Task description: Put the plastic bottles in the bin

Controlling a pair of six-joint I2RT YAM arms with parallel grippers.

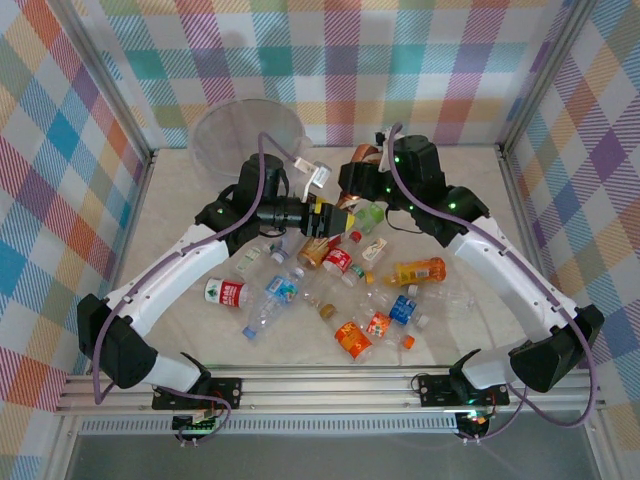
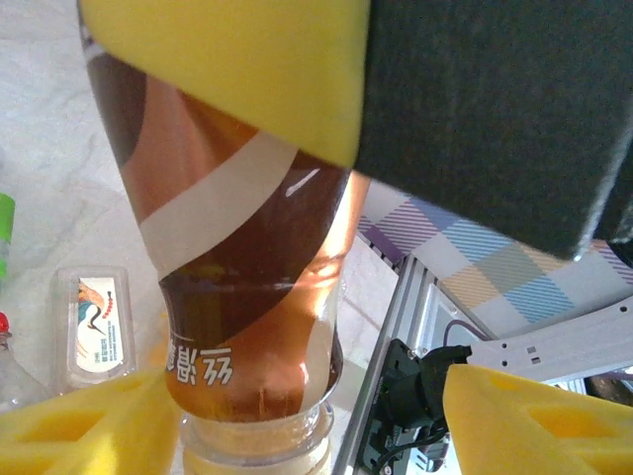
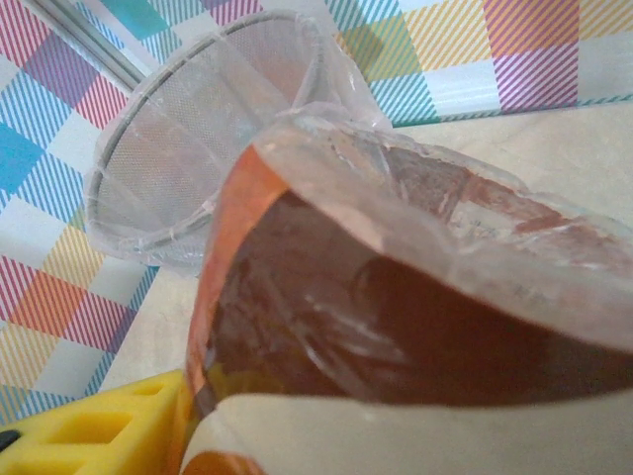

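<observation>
Only the brown-labelled bottle's neck (image 2: 257, 438) is between my left gripper's fingers, so next I should push the bottle deeper between them with my right gripper, then close them on its body (image 2: 242, 282) just as my right gripper opens.
A brown-labelled plastic bottle (image 1: 362, 154) hangs above the table, with my right gripper (image 1: 350, 195) shut on its body. In the right wrist view that bottle (image 3: 396, 327) is very close, beside my yellow finger (image 3: 89, 426), and the bin (image 3: 198, 148) stands beyond it. My left gripper (image 1: 325, 218) meets it from the left. In the left wrist view the bottle (image 2: 247, 247) points neck-first between my fingers (image 2: 534, 421). It lies against the left one and clear of the right one, so this gripper (image 2: 297, 435) is open. The bin (image 1: 205, 120) is at the back left.
Several plastic bottles lie between the arms: a red-labelled one (image 1: 228, 292), a blue one (image 1: 283, 290), an orange one (image 1: 420, 270) and another brown one (image 1: 315, 250). Aluminium frame rails (image 2: 406, 317) and checked walls ring the table.
</observation>
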